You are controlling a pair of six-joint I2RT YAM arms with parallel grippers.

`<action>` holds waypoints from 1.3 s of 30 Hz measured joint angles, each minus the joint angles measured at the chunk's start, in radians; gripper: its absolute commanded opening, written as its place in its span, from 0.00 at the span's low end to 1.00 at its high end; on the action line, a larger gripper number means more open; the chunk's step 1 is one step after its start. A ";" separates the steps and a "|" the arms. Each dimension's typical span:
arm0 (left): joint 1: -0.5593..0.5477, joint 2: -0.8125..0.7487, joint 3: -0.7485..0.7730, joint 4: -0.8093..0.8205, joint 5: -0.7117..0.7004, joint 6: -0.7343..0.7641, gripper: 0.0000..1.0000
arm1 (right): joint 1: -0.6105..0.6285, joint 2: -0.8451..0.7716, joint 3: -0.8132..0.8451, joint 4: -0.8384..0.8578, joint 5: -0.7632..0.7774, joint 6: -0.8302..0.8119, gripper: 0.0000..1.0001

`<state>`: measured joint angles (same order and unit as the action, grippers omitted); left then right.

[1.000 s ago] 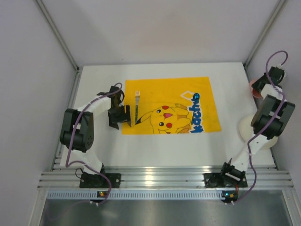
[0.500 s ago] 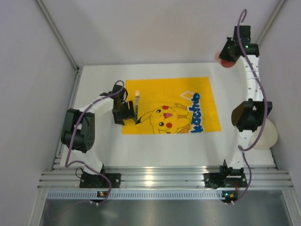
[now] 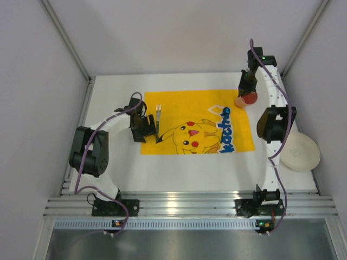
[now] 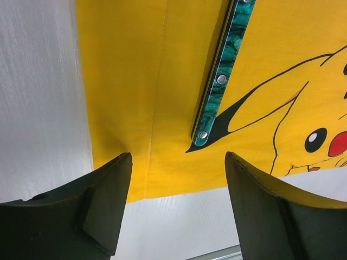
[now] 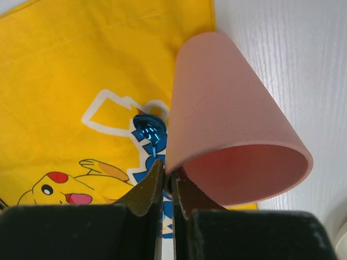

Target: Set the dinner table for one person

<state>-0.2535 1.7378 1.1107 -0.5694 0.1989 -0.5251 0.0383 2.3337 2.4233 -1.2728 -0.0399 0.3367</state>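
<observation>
The robot's right gripper should move the pink cup inward and set it upright on the cloth (image 3: 230, 99) past the blue spoon's head, because the cup hangs across the cloth's edge (image 3: 247, 106).
The dinner table (image 3: 111, 95) is a white top with a yellow Pikachu cloth (image 3: 190, 105) spread on it. A fork (image 3: 158, 122) with a green marbled handle (image 4: 219, 81) lies along the cloth's left side. My left gripper (image 3: 145, 131) (image 4: 176, 184) hovers open above the cloth's near left corner, just short of the handle's end, with nothing between its fingers (image 4: 103, 200). My right gripper (image 3: 246, 92) (image 5: 169, 179) is shut on the rim wall of a pink cup (image 3: 245, 99) (image 5: 227, 119), held tilted above the cloth's far right corner. A blue spoon (image 5: 149, 130) lies on the cloth below it.
A cream plate (image 3: 300, 151) lies on the table at the right, beside the right arm's elbow (image 3: 274, 124). Metal rails (image 3: 179, 206) edge the near side, and grey walls close in the back and both sides.
My right arm has swung in from the far right edge with the pink cup, now over the cloth's far right corner; the plate is uncovered. The left gripper has shifted slightly toward the fork handle.
</observation>
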 measured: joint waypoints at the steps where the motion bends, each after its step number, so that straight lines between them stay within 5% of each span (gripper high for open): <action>1: 0.000 0.000 0.000 0.002 0.000 0.000 0.74 | 0.007 0.000 0.001 -0.004 0.000 -0.001 0.00; 39: 0.118 0.023 0.032 0.002 0.071 0.090 0.72 | 0.098 0.041 0.083 -0.061 0.012 0.034 0.05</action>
<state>-0.1356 1.7607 1.1427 -0.5678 0.2703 -0.4347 0.1368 2.3749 2.5065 -1.3334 -0.0280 0.3706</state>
